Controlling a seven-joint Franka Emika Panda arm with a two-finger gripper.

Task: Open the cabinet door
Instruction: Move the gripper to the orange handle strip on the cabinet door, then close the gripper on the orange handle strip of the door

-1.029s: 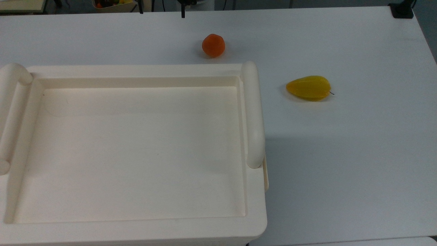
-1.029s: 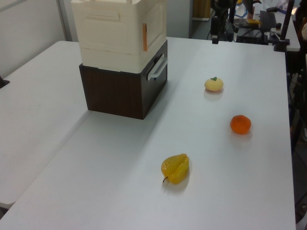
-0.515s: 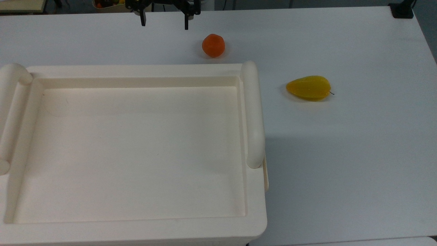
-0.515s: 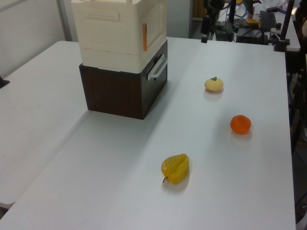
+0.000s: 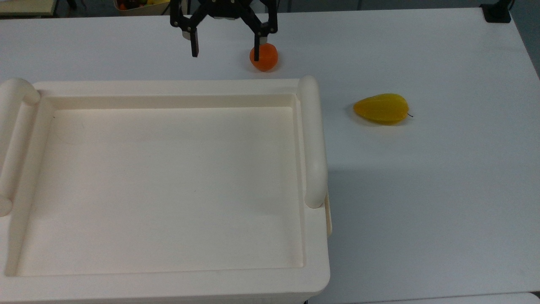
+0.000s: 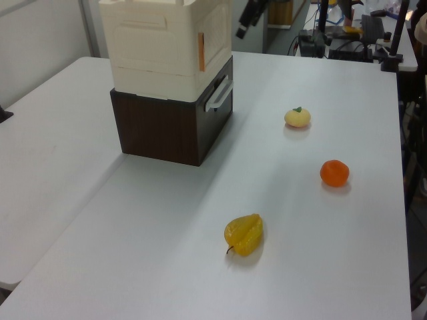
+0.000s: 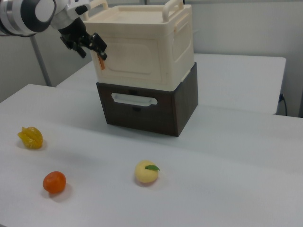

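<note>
The orange tab (image 6: 201,52) is at one upright edge. So I expect the cabinet door (image 6: 217,41) to swing out sideways around its opposite edge when I pull.
The cream cabinet (image 7: 142,47) stands on a dark brown drawer unit (image 7: 147,111). The cabinet door (image 7: 135,56) is the front panel, flat against the cabinet, with a small orange tab (image 7: 101,60) at the right view's left edge; in the left view the cabinet door (image 6: 217,30) faces right, with the orange tab (image 6: 201,52) at the corner. My gripper (image 5: 225,48) is open, its fingers spread wide, just beyond the cabinet's far edge in the top view. In the right view my gripper (image 7: 89,45) hangs close above the tab, apart from it. In the left view my gripper (image 6: 245,25) is beside the cabinet's upper corner.
An orange (image 5: 263,57) lies right under one fingertip in the top view. A yellow starfruit (image 5: 382,109) lies at the top view's right. A pale peach (image 7: 146,172) sits in front of the drawer handle (image 7: 134,99). The cabinet top tray (image 5: 168,270) carries thick tubular handles (image 5: 313,139).
My gripper has come in from the table's far end toward the cabinet's front. In the left view it has shifted left to the cabinet's upper corner. The fruit has not moved.
</note>
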